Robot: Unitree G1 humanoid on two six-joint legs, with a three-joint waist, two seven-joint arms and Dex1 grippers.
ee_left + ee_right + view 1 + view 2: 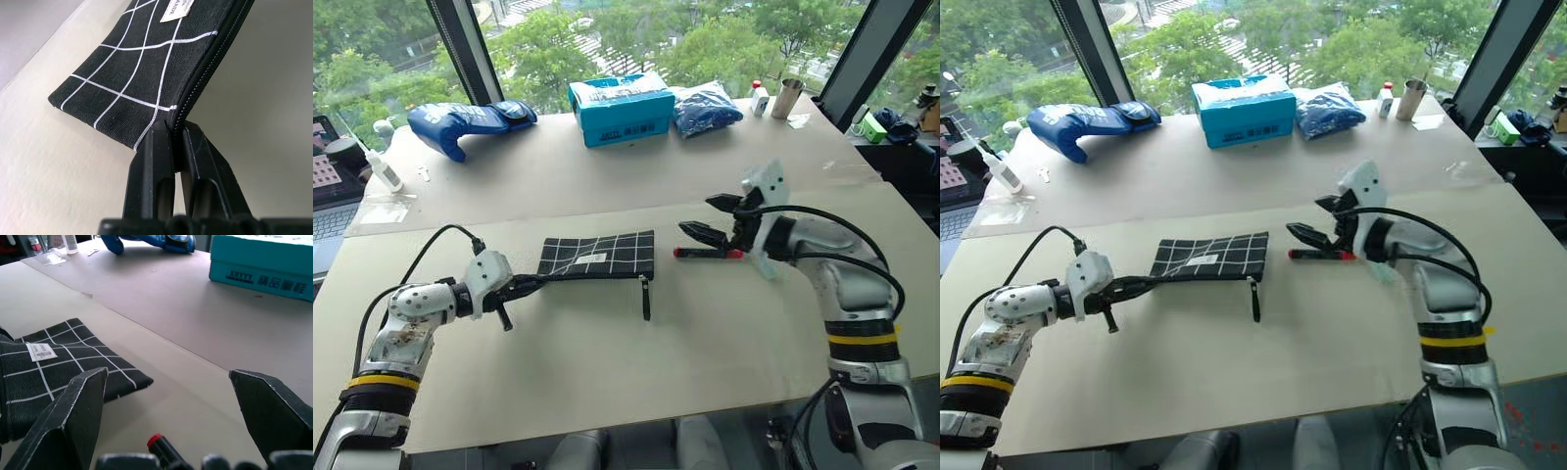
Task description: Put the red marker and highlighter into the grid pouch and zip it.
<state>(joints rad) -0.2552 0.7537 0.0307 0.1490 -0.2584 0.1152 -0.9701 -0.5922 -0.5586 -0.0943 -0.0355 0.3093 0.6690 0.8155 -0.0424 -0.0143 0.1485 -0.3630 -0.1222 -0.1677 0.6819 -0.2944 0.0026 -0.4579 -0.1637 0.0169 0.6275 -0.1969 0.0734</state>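
Note:
My right gripper should leave the red marker and first pull the zipper strap [646, 300] toward my left gripper, because the grid pouch's zipper [602, 278] is closed.
The grid pouch [597, 257] is held up off the middle of the near table, with its black zipper strap [646, 297] hanging down. My left gripper [176, 129] is shut on the pouch's left corner at the zipper end. The red marker [705, 253] lies on the table just right of the pouch. My right gripper [698, 216] hovers open above it, fingers spread wide with nothing between them. A pale greenish piece [767, 264] shows under the right wrist. I cannot tell whether it is the highlighter.
On the far table stand a teal box [622, 108], a blue boxing glove, a blue bag, a small bottle [760, 98] and a metal cup [787, 98]. A white squeeze bottle [382, 166] and a laptop [325, 211] are at the far left.

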